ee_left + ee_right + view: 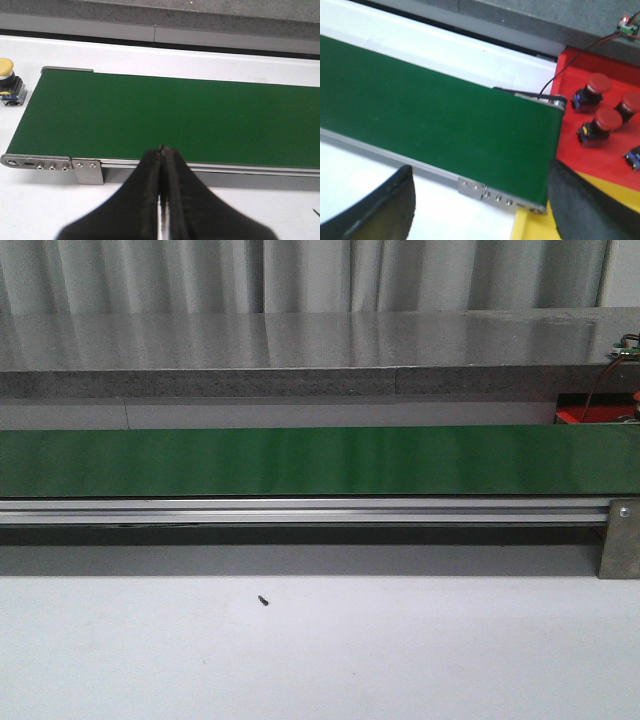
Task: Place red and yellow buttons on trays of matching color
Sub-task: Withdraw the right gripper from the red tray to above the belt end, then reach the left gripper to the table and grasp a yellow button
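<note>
The yellow button point(10, 82) stands off the end of the belt, far from the robot's right gripper, so the robot's left gripper should open and go over the white table there point(9, 120).
A yellow button point(7, 80) with a dark base stands on the white table just off the end of the green conveyor belt point(175, 120). My left gripper point(161, 150) hovers over the belt's near edge, shut and holding nothing. In the right wrist view three red buttons point(602, 125) sit on the red tray point(615, 167) beyond the belt's other end, and a strip of the yellow tray point(535, 227) lies in front of it. My right gripper point(480, 172) is open and empty above that belt corner. Neither gripper appears in the front view.
The belt point(320, 460) spans the front view on an aluminium rail point(300, 510), with a grey ledge behind. A black wire point(555, 80) runs to the belt end by the red tray point(590, 415). A small dark speck point(263, 600) lies on the white table.
</note>
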